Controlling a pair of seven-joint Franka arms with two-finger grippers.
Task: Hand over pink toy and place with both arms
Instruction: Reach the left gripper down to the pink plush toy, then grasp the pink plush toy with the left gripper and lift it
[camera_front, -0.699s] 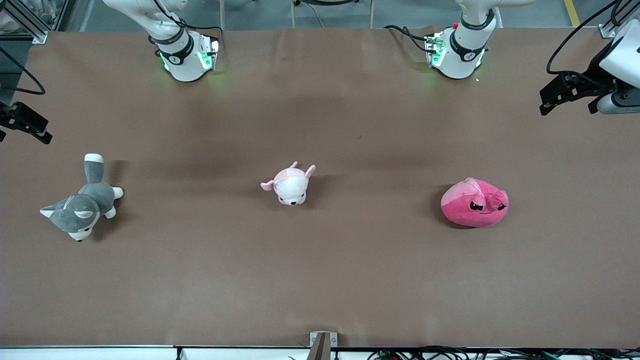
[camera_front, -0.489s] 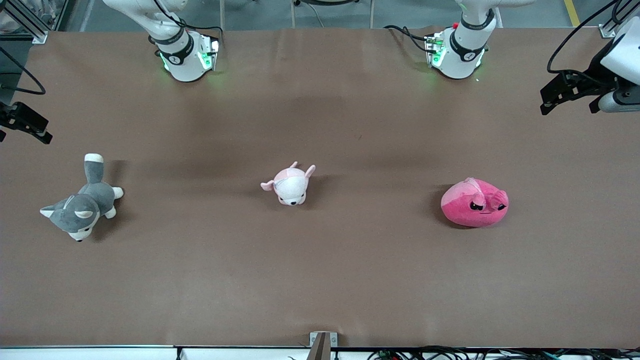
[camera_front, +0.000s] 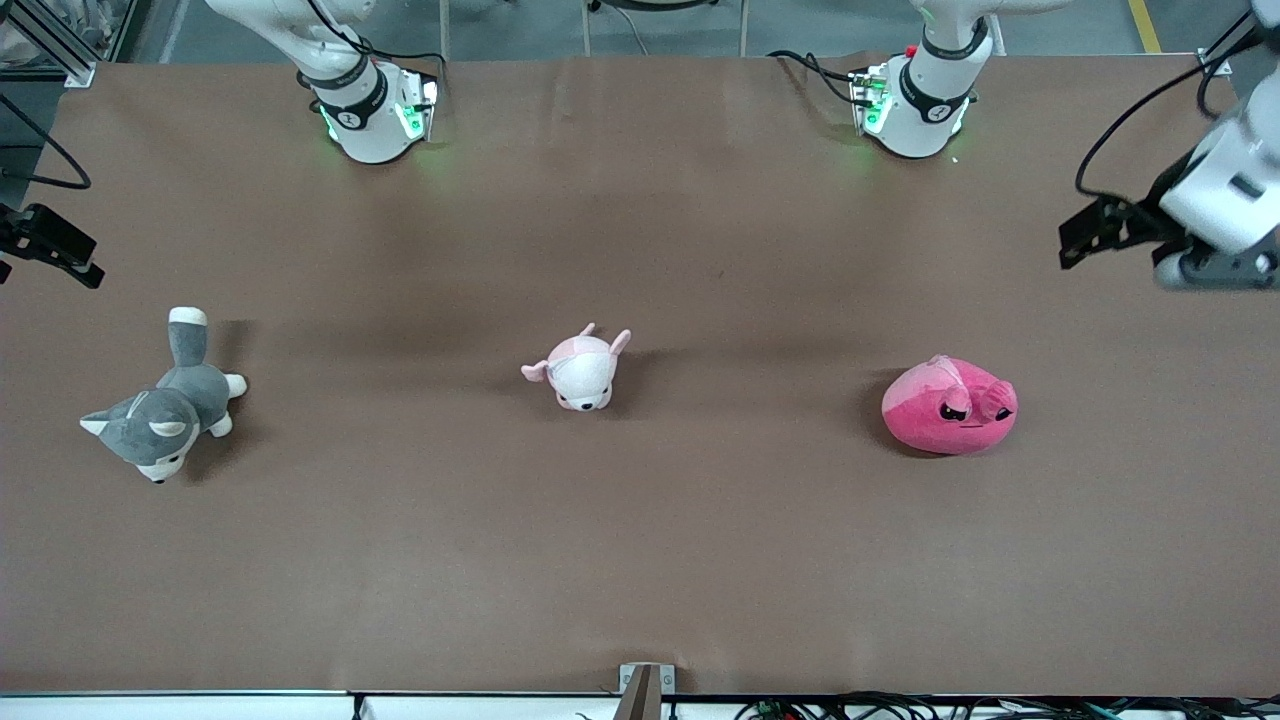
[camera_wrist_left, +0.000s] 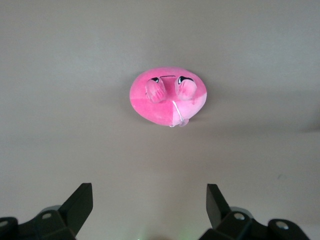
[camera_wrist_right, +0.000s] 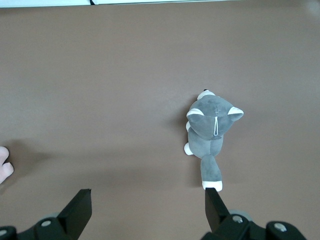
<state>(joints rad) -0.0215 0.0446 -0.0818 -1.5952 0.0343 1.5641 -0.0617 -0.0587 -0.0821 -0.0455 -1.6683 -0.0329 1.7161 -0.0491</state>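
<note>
Stubby ears (camera_front: 998, 392) stick out from the pink toy (camera_front: 945, 408), so I expect its round body to hang down plump under the squeezed ear when I pick it up.
The pink toy (camera_front: 950, 407), a round hot-pink plush with angry black eyes, lies on the brown table toward the left arm's end. In the left wrist view the pink toy (camera_wrist_left: 168, 96) lies well ahead of the open fingers. My left gripper (camera_front: 1093, 232) hangs open and empty in the air over the table's edge at the left arm's end, apart from the toy; it also shows in its wrist view (camera_wrist_left: 148, 192). My right gripper (camera_front: 50, 245) waits open and empty over the right arm's end of the table, and shows in its wrist view (camera_wrist_right: 147, 195).
A pale pink-and-white plush animal (camera_front: 580, 368) lies at the table's middle. A grey-and-white plush dog (camera_front: 165, 400) lies toward the right arm's end, also in the right wrist view (camera_wrist_right: 210, 135). Both arm bases (camera_front: 375, 110) (camera_front: 915, 105) stand along the table's edge farthest from the camera.
My left gripper has shifted a little toward the pink toy and its wrist has turned. The right arm and all three toys have not moved.
</note>
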